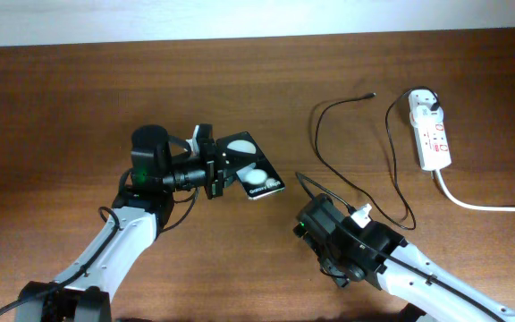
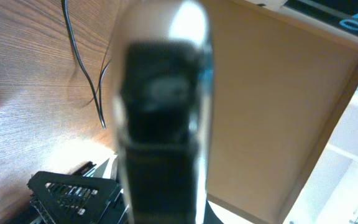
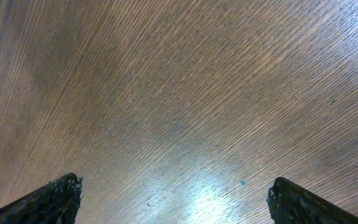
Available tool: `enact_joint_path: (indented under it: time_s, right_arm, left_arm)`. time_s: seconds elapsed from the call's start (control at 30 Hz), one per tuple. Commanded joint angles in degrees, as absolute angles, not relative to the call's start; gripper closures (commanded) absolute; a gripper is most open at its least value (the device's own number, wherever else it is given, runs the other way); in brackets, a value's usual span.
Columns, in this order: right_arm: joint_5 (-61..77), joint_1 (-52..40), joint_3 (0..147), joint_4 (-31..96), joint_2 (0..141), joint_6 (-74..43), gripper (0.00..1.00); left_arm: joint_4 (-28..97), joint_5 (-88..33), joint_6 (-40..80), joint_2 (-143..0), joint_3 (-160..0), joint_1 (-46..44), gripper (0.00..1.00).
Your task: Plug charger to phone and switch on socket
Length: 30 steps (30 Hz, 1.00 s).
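Note:
I should hold the phone still with my left gripper while my right gripper gets the cable (image 1: 317,134), because the charger cable's plug tip (image 1: 370,96) lies free beyond my empty right gripper.
My left gripper (image 1: 222,170) is shut on the phone (image 1: 256,170), a black slab with two white round spots, and holds it tilted left of the table's centre. In the left wrist view the phone (image 2: 160,124) fills the middle, edge-on and blurred. The charger cable (image 1: 318,134) loops across the table. Its plug tip (image 1: 370,94) lies free at the back and its white adapter (image 1: 426,100) sits in the socket strip (image 1: 434,136) at the far right. My right gripper (image 3: 176,202) is open and empty over bare wood; its wrist (image 1: 329,228) is right of the phone.
The strip's thick white cord (image 1: 485,207) runs off the right edge. A stretch of thin black cable (image 1: 405,201) lies close to my right arm. A light wooden panel (image 2: 272,93) shows behind the phone in the left wrist view.

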State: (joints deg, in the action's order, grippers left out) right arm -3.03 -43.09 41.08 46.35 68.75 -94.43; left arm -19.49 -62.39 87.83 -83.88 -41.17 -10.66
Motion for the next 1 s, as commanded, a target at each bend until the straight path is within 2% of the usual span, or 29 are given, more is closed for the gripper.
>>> enact_joint_path:
  time_s: [0.0,0.17,0.27,0.43,0.57,0.97]
  right_arm:
    - [-3.9,-43.44,41.19,46.5,68.75,-94.3,0.01]
    - [-3.9,-43.44,41.19,46.52,68.75,-94.28,0.01]
    - [-3.9,-43.44,41.19,46.5,68.75,-94.28,0.01]
    - [-3.9,-43.44,41.19,46.5,68.75,-94.28,0.01]
    - [-3.9,-43.44,41.19,46.5,68.75,-94.3,0.01]
    - [-3.92,-43.44,41.19,46.52,68.75,-94.28,0.01]
  left_arm:
    - [-20.14,-62.11,89.12,-83.57,-44.23,-10.83,1.0]
    - [-20.12,-62.17,88.05,-83.57,-46.09,-10.83,1.0]
    - [-17.58,-65.6,81.6,-83.57,-46.09,-10.83,1.0]
    - [-0.21,-68.03,64.73,-83.57,-46.09,-10.87,1.0]
    - [8.95,-67.57,58.15,-83.57,-46.06,-10.87,1.0]
    - [6.09,-61.91,58.24,-83.57,-46.09,-10.87,1.0]
